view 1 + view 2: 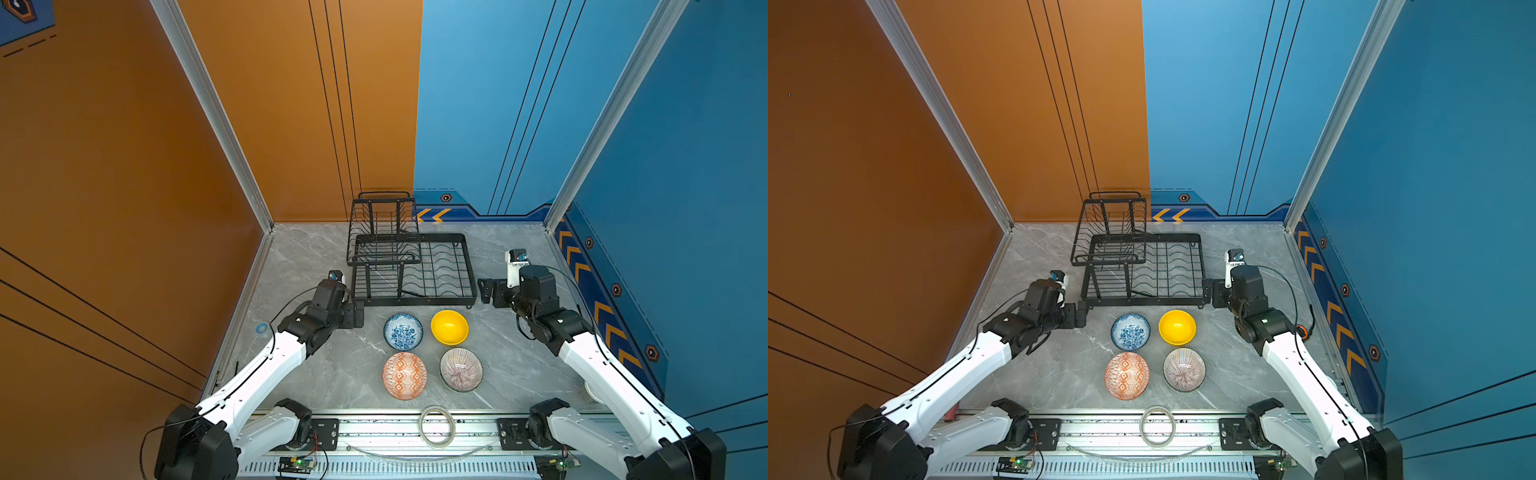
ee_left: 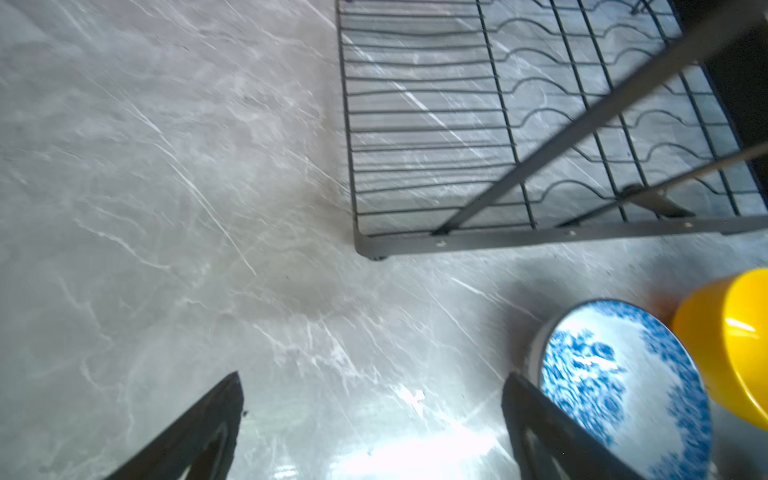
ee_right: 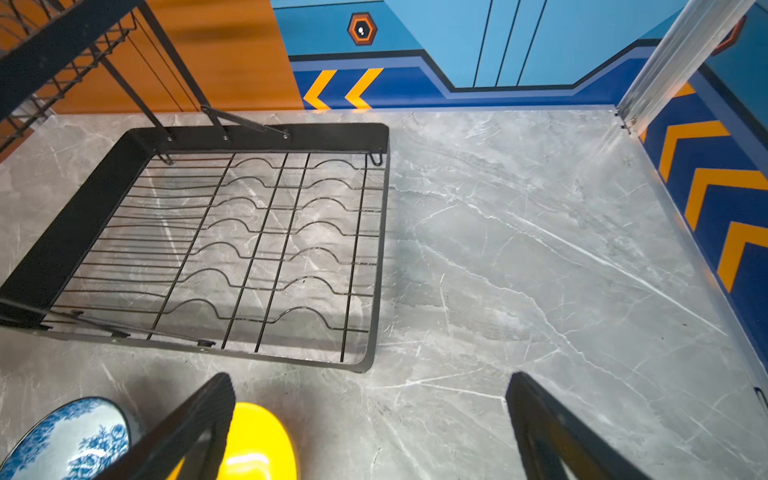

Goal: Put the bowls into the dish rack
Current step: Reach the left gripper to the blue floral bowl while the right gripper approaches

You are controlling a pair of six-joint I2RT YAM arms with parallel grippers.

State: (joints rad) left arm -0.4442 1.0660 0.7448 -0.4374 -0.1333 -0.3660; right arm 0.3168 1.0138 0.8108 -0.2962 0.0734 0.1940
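Note:
The floral bowl's side (image 1: 385, 332) that faces my open left gripper is clear, so I should keep moving toward it until my fingers are on both sides of the floral bowl's rim (image 1: 387, 325).
The black wire dish rack (image 1: 415, 300) (image 1: 1142, 302) stands at the back of the marble table, with nothing in it. In front of it sit the bowls in a square: blue-white floral (image 1: 403, 331), yellow (image 1: 449, 327), orange-white diamond (image 1: 404, 375) and pinkish striped (image 1: 461, 370). My left gripper (image 1: 360, 314) (image 2: 372, 376) hovers open left of the floral bowl (image 2: 615, 382), by the rack's front left corner (image 2: 415, 243). Beside the rack's front right corner (image 3: 365, 365), my right gripper (image 1: 484, 291) (image 3: 370, 375) is open over bare table, with the yellow bowl (image 3: 257, 440) at one finger.
A flat tape ring (image 1: 436, 427) lies on the front rail. A white tub (image 1: 592, 390) sits at the table's right edge behind my right arm. A small blue ring (image 1: 261, 328) lies near the table's left edge. Walls close the back and both sides.

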